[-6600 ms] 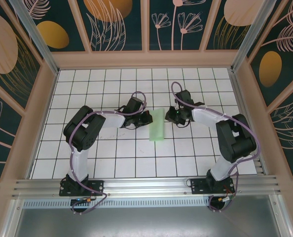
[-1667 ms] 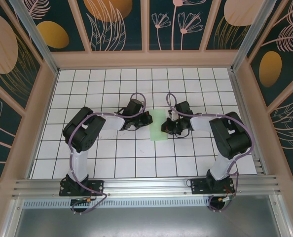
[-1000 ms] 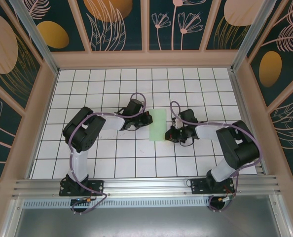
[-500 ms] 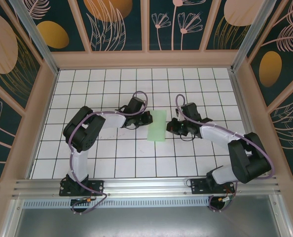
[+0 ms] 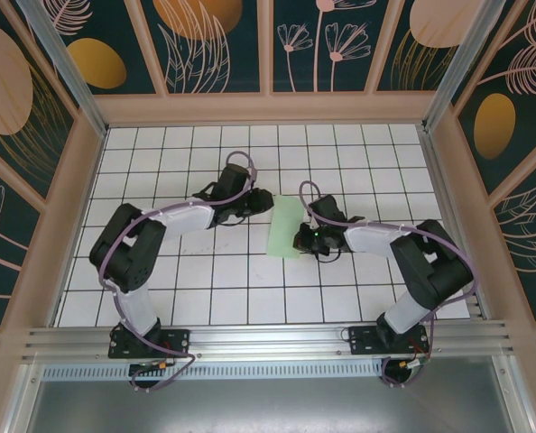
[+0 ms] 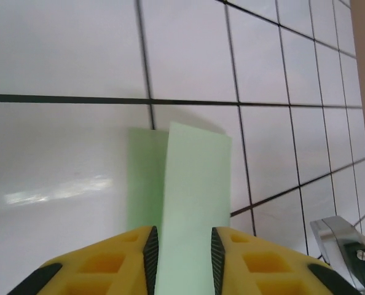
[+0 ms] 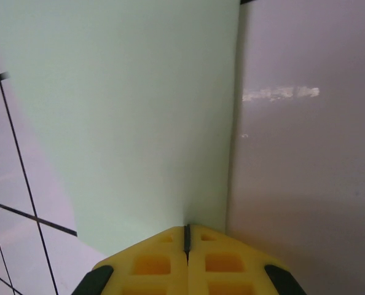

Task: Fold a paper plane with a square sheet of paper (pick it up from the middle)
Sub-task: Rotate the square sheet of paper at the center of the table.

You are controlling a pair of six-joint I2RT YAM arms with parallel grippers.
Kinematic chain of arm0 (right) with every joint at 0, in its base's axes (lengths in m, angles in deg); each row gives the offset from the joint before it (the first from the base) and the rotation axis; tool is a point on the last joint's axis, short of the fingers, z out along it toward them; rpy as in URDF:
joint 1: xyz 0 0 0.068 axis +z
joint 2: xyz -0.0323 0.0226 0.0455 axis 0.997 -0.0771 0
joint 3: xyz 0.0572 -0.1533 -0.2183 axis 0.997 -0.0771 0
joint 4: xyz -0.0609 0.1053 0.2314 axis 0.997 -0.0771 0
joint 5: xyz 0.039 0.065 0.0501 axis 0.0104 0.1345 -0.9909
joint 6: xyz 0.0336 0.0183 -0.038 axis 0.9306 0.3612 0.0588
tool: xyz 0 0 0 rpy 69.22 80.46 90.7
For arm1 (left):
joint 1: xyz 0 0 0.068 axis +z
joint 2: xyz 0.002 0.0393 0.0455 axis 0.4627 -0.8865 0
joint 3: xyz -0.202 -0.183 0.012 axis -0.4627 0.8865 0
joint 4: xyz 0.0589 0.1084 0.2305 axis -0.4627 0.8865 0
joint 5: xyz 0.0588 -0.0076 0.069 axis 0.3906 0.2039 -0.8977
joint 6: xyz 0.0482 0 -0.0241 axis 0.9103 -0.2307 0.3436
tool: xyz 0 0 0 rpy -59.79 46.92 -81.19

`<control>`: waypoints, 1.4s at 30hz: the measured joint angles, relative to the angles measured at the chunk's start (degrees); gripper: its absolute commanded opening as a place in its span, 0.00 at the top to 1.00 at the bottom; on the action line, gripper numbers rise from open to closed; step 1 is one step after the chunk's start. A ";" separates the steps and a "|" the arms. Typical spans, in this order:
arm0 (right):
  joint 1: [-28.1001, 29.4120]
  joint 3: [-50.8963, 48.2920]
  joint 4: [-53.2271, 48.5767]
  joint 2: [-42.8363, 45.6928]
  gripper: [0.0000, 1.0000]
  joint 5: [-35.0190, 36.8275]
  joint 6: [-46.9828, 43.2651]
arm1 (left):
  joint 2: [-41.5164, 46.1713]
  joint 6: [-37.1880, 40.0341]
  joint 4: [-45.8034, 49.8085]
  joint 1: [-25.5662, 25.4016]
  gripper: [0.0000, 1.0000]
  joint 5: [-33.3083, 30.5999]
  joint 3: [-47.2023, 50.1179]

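The folded paper's near end (image 5: pixel 283 253) is away from the robot's left gripper, so next the right gripper turns the folded paper at a slant to bring that end to the left gripper first.
The square sheet of paper (image 5: pixel 284 227) lies mid-table as a narrow pale green folded strip, slightly tilted. In the left wrist view the sheet of paper (image 6: pixel 195 184) shows two layers, the upper one brighter and skewed over the lower. My left gripper (image 5: pixel 266 204) is at the strip's upper left corner. It stands open (image 6: pixel 184 258), and the strip runs between its yellow fingers (image 6: pixel 130 258). My right gripper (image 5: pixel 300 240) is at the strip's right edge. It is shut (image 7: pixel 187 230), its tips against the paper (image 7: pixel 121 110) near that edge.
White grid tiles (image 5: pixel 205 271) cover the table, with wooden walls (image 5: pixel 268 108) on three sides. Both arms bend inward toward the middle. A metal part of the right arm (image 6: pixel 345 246) shows at the lower right of the left wrist view.
My left gripper has shifted up toward the strip's upper left corner. My right gripper has moved left onto the strip's right edge. The strip now lies slightly tilted.
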 measured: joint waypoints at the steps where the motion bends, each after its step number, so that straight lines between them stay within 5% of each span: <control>1: 0.24 0.13 0.33 -0.39 1.00 0.11 0.68 | 1.14 -0.37 -0.04 0.76 0.58 -0.35 1.18; 15: 11.04 4.83 5.99 -6.10 0.99 5.14 18.18 | 14.19 -3.08 -1.03 5.70 0.02 -8.15 16.90; 26: 14.75 11.72 11.91 -11.78 0.97 7.78 22.82 | 27.71 0.76 -0.96 6.34 0.04 -7.54 24.61; 35: 9.68 7.04 14.88 -1.77 1.00 6.23 14.25 | 29.62 -0.68 -3.19 5.57 0.34 1.03 24.81; 42: 2.82 0.94 18.14 -1.42 1.00 1.16 11.21 | 28.50 -4.17 -3.65 -1.42 0.54 1.90 23.74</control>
